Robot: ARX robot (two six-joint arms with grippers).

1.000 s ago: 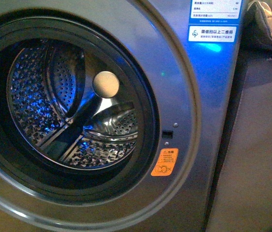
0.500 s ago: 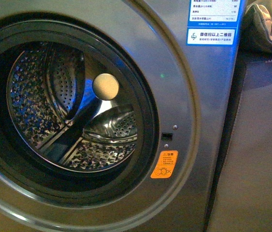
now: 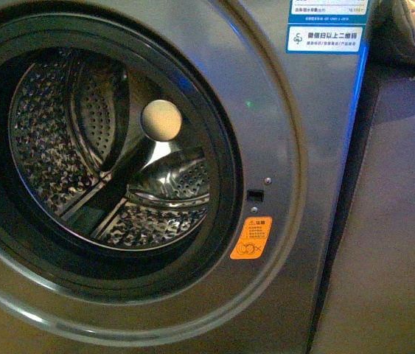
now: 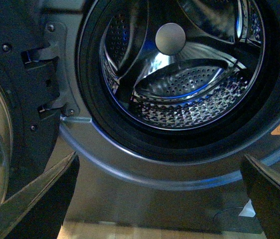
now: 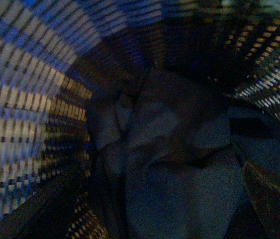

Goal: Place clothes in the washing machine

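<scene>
The dark navy clothes (image 5: 182, 194) are lying in loose crumpled folds (image 5: 152, 144), so they will open out into a wide, drooping drape when I lift them out of the basket.
The silver-grey washing machine (image 3: 281, 147) fills the front view, its porthole open onto the perforated steel drum (image 3: 111, 162), which shows no clothes. No arm shows there. In the left wrist view my left gripper (image 4: 159, 199) is open and empty, low in front of the drum (image 4: 179, 84). In the right wrist view the dark navy clothes (image 5: 169, 149) lie crumpled inside a woven basket (image 5: 25, 99). My right gripper (image 5: 159, 209) is open just above them, with one finger (image 5: 274, 199) dimly visible. A small logo shows on the white-and-blue label at the top right of the front view.
The open door (image 4: 10, 124) with its hinge hangs beside the porthole in the left wrist view. An orange sticker (image 3: 252, 237) sits next to the porthole rim. A pale quilted item (image 3: 413, 29) lies beyond the machine, above a dark panel (image 3: 391, 221).
The blue glow on the drum and front panel has faded. The machine sits slightly higher in the front view. No arm has entered that view.
</scene>
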